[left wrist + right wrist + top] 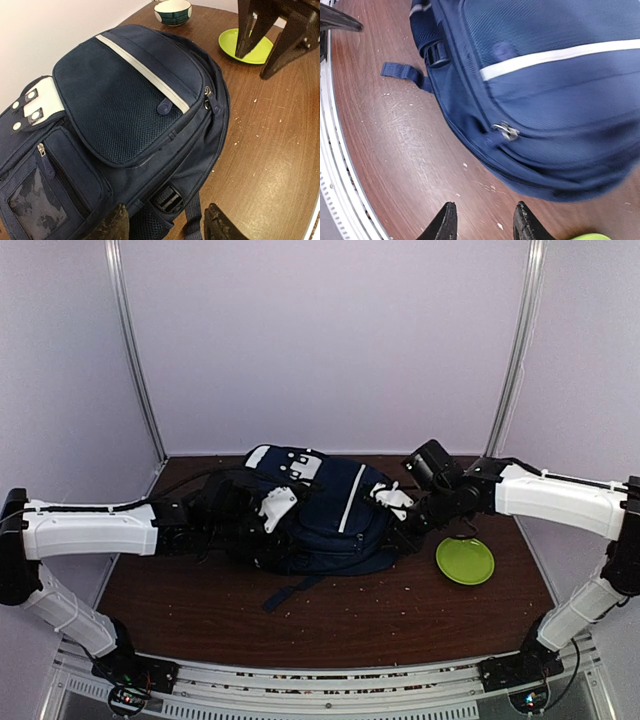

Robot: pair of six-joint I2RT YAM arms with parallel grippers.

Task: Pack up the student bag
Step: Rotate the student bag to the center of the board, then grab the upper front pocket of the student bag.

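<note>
I should move in and pinch the zipper pull (502,134), which lies clear of my right gripper's open fingers, while my left gripper is open and holds nothing.
The student bag (320,515) lies flat on the brown table, navy with a white diagonal stripe and a white patch at its far end. My left gripper (277,505) is over the bag's left part. In the left wrist view it is open (167,225), with its jaws either side of the bag's edge near a black buckle (170,199), holding nothing. My right gripper (393,498) is at the bag's right edge. In the right wrist view it is open and empty (484,222), above bare table beside the bag (545,100), near a metal zipper pull (506,131).
A lime green plate (465,560) lies on the table right of the bag, below my right arm. A white bowl with a dark green pattern (173,11) stands beyond the bag. A loose navy strap (290,592) trails toward the front edge. Crumbs dot the table.
</note>
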